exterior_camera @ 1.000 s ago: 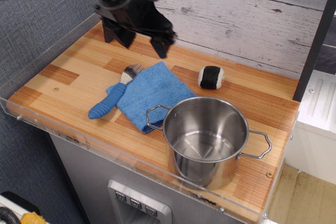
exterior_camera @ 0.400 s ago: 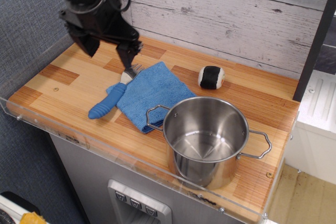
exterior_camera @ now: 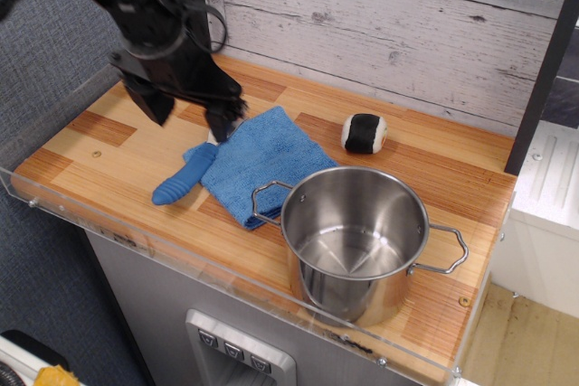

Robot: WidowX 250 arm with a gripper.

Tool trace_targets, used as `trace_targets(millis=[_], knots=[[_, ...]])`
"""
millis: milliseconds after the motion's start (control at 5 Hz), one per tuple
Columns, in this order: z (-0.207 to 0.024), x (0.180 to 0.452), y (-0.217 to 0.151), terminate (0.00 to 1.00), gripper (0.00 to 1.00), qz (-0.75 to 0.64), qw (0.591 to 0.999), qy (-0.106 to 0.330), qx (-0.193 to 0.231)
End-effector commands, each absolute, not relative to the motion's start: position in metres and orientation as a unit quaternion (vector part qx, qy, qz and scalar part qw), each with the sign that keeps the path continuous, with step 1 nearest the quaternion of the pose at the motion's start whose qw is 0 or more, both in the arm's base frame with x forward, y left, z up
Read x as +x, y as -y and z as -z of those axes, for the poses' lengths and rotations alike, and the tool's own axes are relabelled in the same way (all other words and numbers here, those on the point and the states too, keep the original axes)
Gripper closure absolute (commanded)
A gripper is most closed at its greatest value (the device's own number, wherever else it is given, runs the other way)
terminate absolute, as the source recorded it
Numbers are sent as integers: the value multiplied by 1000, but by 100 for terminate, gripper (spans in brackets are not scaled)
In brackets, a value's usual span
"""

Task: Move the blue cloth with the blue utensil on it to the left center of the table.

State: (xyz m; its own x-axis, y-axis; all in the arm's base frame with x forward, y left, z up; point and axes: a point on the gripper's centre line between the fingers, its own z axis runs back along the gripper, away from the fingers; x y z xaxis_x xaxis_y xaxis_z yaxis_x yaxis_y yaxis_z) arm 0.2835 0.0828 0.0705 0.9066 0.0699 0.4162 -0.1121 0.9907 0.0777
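I expect the folded cloth [exterior_camera: 271, 164] to slide along flat with the blue utensil when I pull, because the blue cloth's corner sticks out past the utensil.
The blue cloth [exterior_camera: 264, 163] lies folded near the middle of the wooden table [exterior_camera: 99, 155], touching the steel pot's left handle. The blue utensil [exterior_camera: 184, 178] lies at the cloth's left corner, with its ribbed blue handle pointing to the front left. Its metal head is hidden behind one of my fingers. My black gripper [exterior_camera: 188, 117] is open and empty, low over the utensil's head end. One finger [exterior_camera: 223, 122] is at the cloth's upper left edge and the other [exterior_camera: 156, 106] is over bare wood to the left.
A steel pot [exterior_camera: 355, 241] stands at the front right, next to the cloth. A black-and-white ball [exterior_camera: 364, 133] lies behind the pot. A clear acrylic rim [exterior_camera: 136, 237] runs along the front and left edges. A grey plank wall [exterior_camera: 407, 24] stands behind.
My gripper has moved left and down, from the back of the table to just over the utensil's head, which it now hides. The cloth, utensil, pot and ball have not moved.
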Motion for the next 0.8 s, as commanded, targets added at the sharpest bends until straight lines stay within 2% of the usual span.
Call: trace_targets(millis=[0,200,400,600], knots=[[-49,298,-47,0,0,-27,975,215,40],[-35,300,-30,0,0,-15,977,210,34],[-20,301,-30,0,0,-19,979,199,37],[-6,303,-45,0,0,-36,981,187,40]])
